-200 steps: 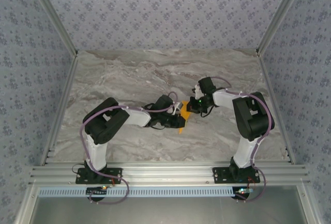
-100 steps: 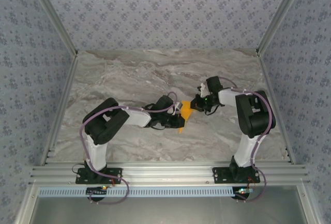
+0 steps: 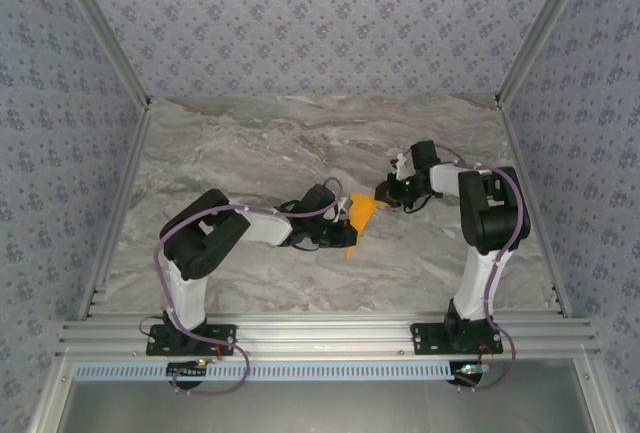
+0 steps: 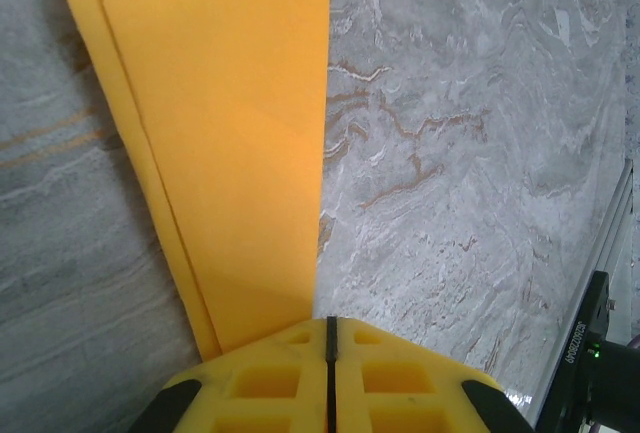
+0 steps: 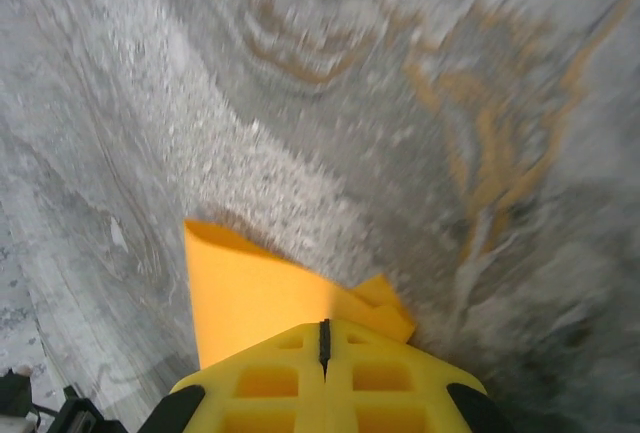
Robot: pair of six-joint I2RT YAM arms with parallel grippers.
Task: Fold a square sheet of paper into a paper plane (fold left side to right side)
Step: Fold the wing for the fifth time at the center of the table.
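Next, my right gripper comes back over the paper's body (image 3: 361,209) and presses it flat, because the lifted flap (image 5: 262,298) at my right gripper is curled past the folded paper.
The orange-yellow sheet of paper (image 3: 360,216), folded narrow with straight creases, lies between the two arms near the table's middle. My left gripper (image 3: 344,227) is shut on its near-left end. In the left wrist view the folded paper (image 4: 230,143) runs up and to the left from the closed yellow jaws (image 4: 328,321), with a crease along its left side. My right gripper (image 3: 383,196) is shut on the paper's far-right tip. In the right wrist view a lifted flap of the paper (image 5: 250,293) comes out from under the closed jaws (image 5: 323,324).
The grey marble tabletop (image 3: 260,143) stretches behind and beside the arms. Aluminium frame rails (image 3: 320,333) run along the near edge and up both sides. Patterned walls enclose the table.
My right gripper has moved to the right and slightly away, drawing the paper's right tip out with it. The left arm has stayed in place.
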